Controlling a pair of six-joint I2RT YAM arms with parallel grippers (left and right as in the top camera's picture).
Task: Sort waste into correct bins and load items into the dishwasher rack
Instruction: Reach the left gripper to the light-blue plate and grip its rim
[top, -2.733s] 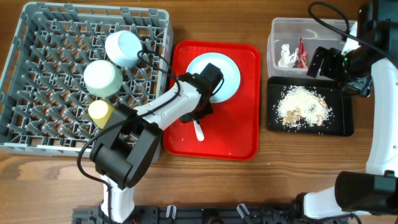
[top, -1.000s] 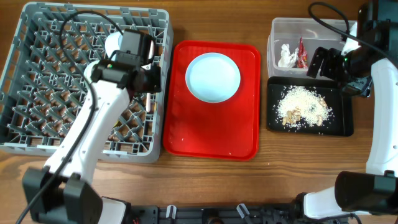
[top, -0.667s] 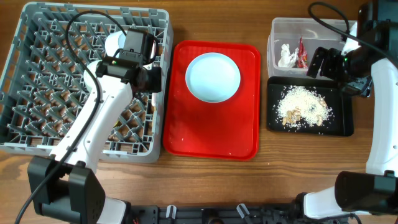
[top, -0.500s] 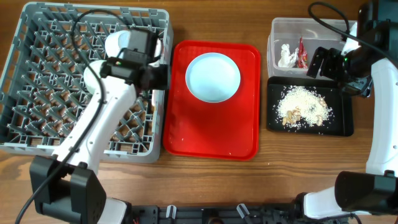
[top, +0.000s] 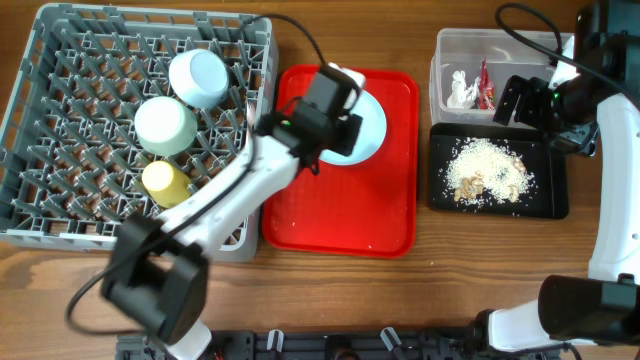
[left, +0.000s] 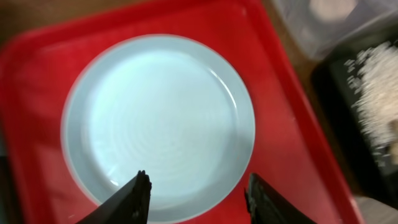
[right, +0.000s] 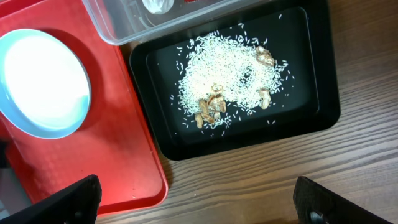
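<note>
The pale-blue plate's rim (left: 231, 191) is still below my left gripper's open fingers, with free red tray (left: 271, 167) beside it, so I should keep going down until they can pinch that rim.
A round pale-blue plate (top: 372, 125) (left: 158, 124) (right: 42, 84) lies on the red tray (top: 340, 220). My left gripper (top: 335, 125) (left: 199, 194) hovers open over the plate's near edge, with nothing between its fingers. The grey dishwasher rack (top: 70, 150) at the left holds a pale-blue bowl (top: 198, 77), a light-green bowl (top: 165, 125) and a yellow cup (top: 163, 180). A clear tub (top: 495, 45) holds a white tissue (top: 460, 90) and a red-and-white wrapper (top: 486, 88). Rice crumbs (top: 490, 172) (right: 227, 68) lie in the black tray (top: 550, 200) (right: 311, 112). My right gripper (top: 530, 100) (right: 199, 202) stands wide open, empty.
The left arm stretches from the table's front left across the rack's right corner to the red tray. Bare wood table (right: 280, 180) shows under the right gripper, in front of the black tray. The clear tub's edge (right: 124, 31) sits just behind the black tray.
My left arm has swung right from the rack to above the plate, and its jaws have opened. The bowls and cup in the rack are uncovered again. The right arm is still.
</note>
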